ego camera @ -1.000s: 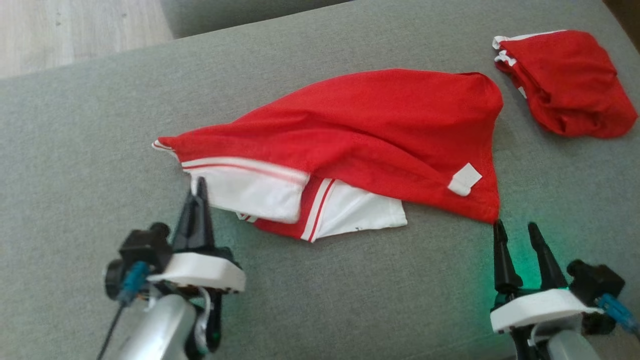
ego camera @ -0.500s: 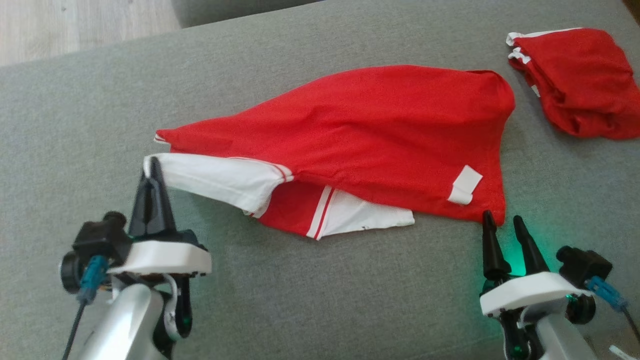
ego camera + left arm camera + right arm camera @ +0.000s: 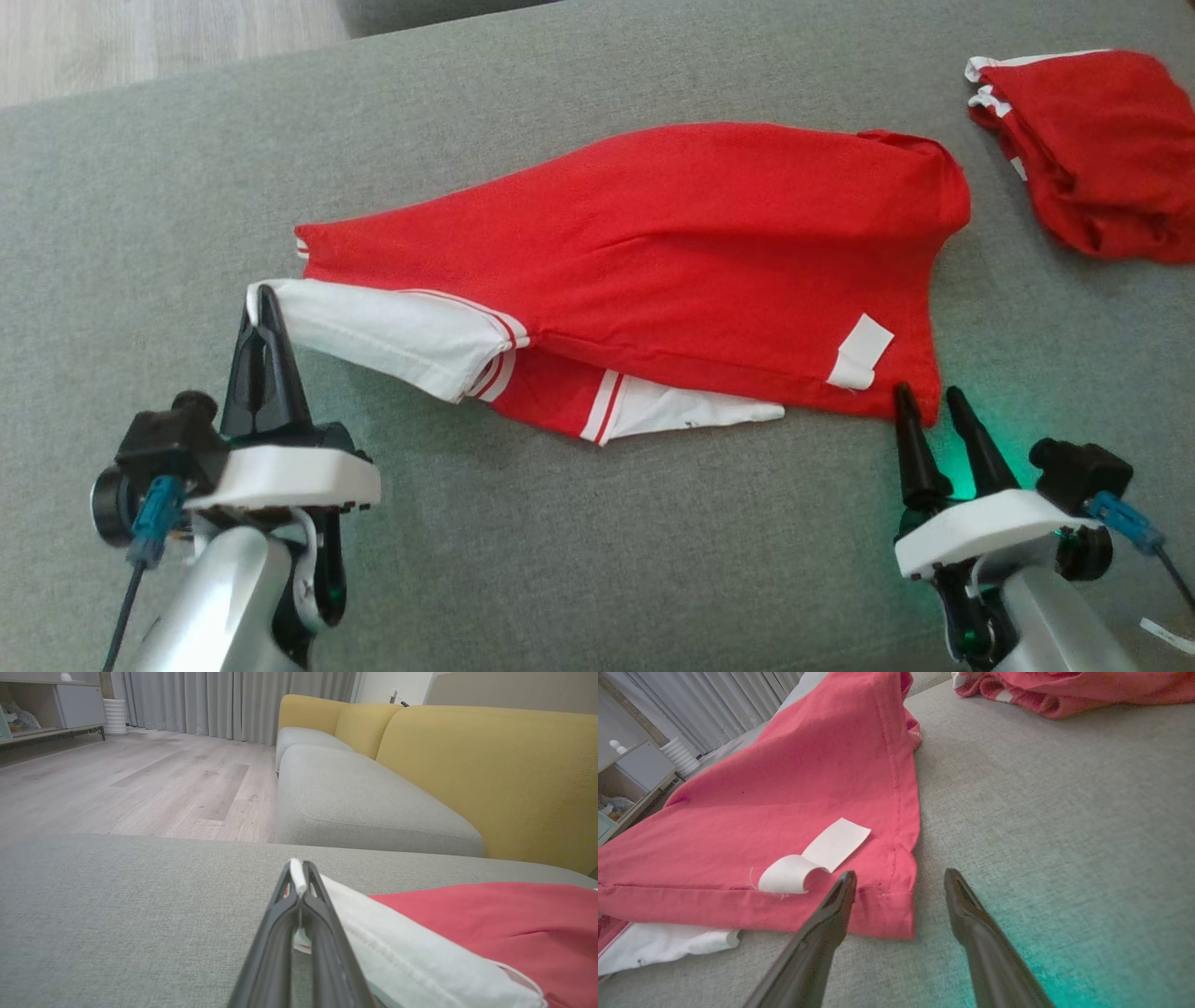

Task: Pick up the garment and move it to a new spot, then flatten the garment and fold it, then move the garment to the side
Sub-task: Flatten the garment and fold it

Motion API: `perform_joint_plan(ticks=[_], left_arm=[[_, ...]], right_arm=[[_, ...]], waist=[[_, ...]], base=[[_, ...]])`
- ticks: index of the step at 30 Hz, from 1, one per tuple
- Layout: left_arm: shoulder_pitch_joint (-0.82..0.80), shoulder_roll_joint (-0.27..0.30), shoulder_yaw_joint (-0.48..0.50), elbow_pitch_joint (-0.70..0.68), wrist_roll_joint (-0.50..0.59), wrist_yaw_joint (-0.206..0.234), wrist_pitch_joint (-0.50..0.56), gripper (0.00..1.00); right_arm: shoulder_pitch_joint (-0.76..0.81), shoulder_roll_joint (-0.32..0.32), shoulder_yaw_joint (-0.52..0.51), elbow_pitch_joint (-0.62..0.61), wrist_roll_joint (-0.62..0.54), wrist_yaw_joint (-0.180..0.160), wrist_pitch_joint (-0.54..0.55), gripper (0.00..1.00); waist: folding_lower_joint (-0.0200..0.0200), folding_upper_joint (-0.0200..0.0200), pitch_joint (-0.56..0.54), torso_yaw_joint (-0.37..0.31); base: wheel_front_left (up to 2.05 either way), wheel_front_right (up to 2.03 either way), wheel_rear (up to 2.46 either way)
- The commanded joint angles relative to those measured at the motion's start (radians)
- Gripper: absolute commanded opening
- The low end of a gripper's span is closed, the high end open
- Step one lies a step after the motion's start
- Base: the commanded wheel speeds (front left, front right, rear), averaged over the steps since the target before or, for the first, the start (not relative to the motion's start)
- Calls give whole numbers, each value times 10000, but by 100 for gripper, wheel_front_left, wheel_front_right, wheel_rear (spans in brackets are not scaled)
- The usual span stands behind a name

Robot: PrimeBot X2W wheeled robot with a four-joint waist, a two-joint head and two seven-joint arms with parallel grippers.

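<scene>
The other white sleeve (image 3: 685, 408) shows a little under the garment's near red edge, so the garment will open out much wider when I lift its hem corner (image 3: 920, 403).
The garment (image 3: 672, 271), a red jersey with white sleeves, lies spread across the grey cushion (image 3: 597, 560). My left gripper (image 3: 261, 303) is shut on the end of one white sleeve (image 3: 392, 336), drawn out to the left. The left wrist view shows white cloth pinched at that gripper's tips (image 3: 299, 872), with the garment (image 3: 490, 924) stretching off to the right. My right gripper (image 3: 927, 397) stands open at the garment's near right corner, beside the white tag (image 3: 859, 350). In the right wrist view the hem corner of the garment (image 3: 887, 905) lies between the open right gripper (image 3: 900, 877) fingers.
A smaller red bundle (image 3: 1092, 149) with white trim sits at the back right of the cushion. Wood floor (image 3: 140, 37) lies beyond the cushion's far left edge. A second grey seat (image 3: 364, 802) and a yellow sofa back (image 3: 490, 765) lie ahead in the left wrist view.
My left gripper has pulled the white sleeve out to the left, unfolding it. My right gripper has moved forward up to the garment's near right corner. The head camera has shifted slightly.
</scene>
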Motion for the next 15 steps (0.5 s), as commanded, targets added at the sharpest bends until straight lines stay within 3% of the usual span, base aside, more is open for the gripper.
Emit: perform_joint_plan(ticks=[1,3,4,5,8,15], left_arm=[[-119,264,399,-358,76,93,-12,0],[-111,262,385,-359,69,102,-11,0],[-111,262,385,-359,69,102,-11,0],[-109,260,377,-357,63,104,-7,0],[-104,259,360,-350,42,106,2,0],[-111,265,330,-335,-10,98,13,0]], right_arm=[[-123,-117,254,-305,-95,67,-38,76],[-80,-109,280,-352,-128,67,-38,59],[-80,-109,280,-352,-128,67,-38,59],[-54,-103,316,-344,-120,67,-38,49],[-21,-98,372,-270,-47,67,-38,45],[-4,-134,391,-207,101,67,-38,15]], waist=[[-1,0,-11,-9],[-1,0,-22,-16],[-1,0,-22,-16],[-1,0,-28,-18],[-1,0,-53,-30],[-1,0,-84,-35]], base=[[0,0,0],[0,0,0],[0,0,0],[0,0,0],[0,0,0],[0,0,0]])
